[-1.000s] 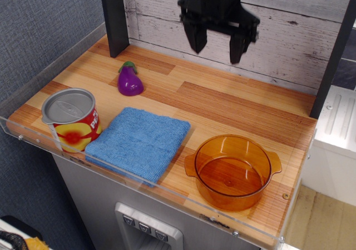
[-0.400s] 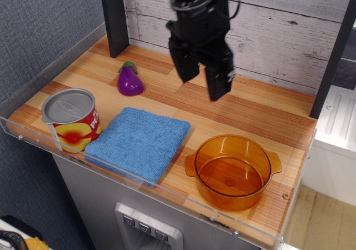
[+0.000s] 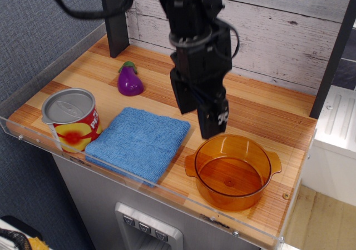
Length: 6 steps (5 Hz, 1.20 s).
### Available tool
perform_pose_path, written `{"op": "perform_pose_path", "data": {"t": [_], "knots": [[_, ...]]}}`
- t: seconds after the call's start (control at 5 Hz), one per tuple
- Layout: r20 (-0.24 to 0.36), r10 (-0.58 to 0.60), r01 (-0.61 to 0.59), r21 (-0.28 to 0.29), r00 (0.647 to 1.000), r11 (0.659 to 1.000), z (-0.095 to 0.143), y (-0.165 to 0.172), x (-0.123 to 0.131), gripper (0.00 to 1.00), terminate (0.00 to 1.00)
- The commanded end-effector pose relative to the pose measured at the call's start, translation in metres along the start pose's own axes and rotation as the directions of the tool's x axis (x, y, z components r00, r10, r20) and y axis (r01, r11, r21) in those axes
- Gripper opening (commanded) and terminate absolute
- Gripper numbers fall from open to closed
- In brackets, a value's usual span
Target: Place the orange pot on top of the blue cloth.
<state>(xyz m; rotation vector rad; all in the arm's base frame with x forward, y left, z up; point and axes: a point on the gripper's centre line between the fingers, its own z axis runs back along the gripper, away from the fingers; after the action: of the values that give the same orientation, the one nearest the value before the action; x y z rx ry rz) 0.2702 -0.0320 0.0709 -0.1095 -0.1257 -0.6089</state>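
I expect the wide orange pot (image 3: 232,172) to push the tin can (image 3: 72,120) a little as I lower the pot, because the can stands close beside the blue cloth.
The orange pot (image 3: 233,171) is a see-through amber pot with two small side handles. It stands empty on the wooden counter at the front right. The blue cloth (image 3: 139,142) lies flat and folded to the pot's left, a short gap between them. My black gripper (image 3: 199,120) hangs open and empty above the counter, just behind the pot's back-left rim and to the right of the cloth's far corner. It touches neither.
A red-and-yellow tin can (image 3: 71,120) with a grey lid stands at the front left beside the cloth. A purple toy eggplant (image 3: 129,79) lies behind the cloth. A clear acrylic rim (image 3: 167,194) edges the counter (image 3: 261,111); black posts and a plank wall stand behind.
My gripper has come down and forward from high at the back wall to just behind the pot's back-left rim. Its jaws stay open. Pot, cloth, can and eggplant have not moved.
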Motion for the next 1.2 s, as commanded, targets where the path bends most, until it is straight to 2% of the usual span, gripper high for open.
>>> {"op": "perform_pose_path", "data": {"t": [0.0, 0.2, 0.4, 0.6, 0.8, 1.0], "knots": [[-0.007, -0.097, 0.097, 0.144, 0.995, 0.985, -0.016, 0.000, 0.009, 1.00, 0.00], [-0.008, -0.095, 0.095, 0.144, 0.995, 0.985, -0.031, 0.004, 0.011, 1.00, 0.00], [-0.005, -0.091, 0.091, 0.127, 0.996, 0.988, -0.036, 0.008, 0.012, 1.00, 0.00], [0.008, -0.085, 0.084, 0.099, 0.996, 0.992, -0.035, 0.011, 0.012, 0.00, 0.00], [0.015, -0.046, 0.044, 0.108, 0.999, 0.993, -0.029, 0.011, 0.010, 0.00, 0.00], [0.029, 0.015, -0.017, 0.085, 0.999, 0.996, -0.019, 0.013, 0.008, 0.00, 0.00]]}}
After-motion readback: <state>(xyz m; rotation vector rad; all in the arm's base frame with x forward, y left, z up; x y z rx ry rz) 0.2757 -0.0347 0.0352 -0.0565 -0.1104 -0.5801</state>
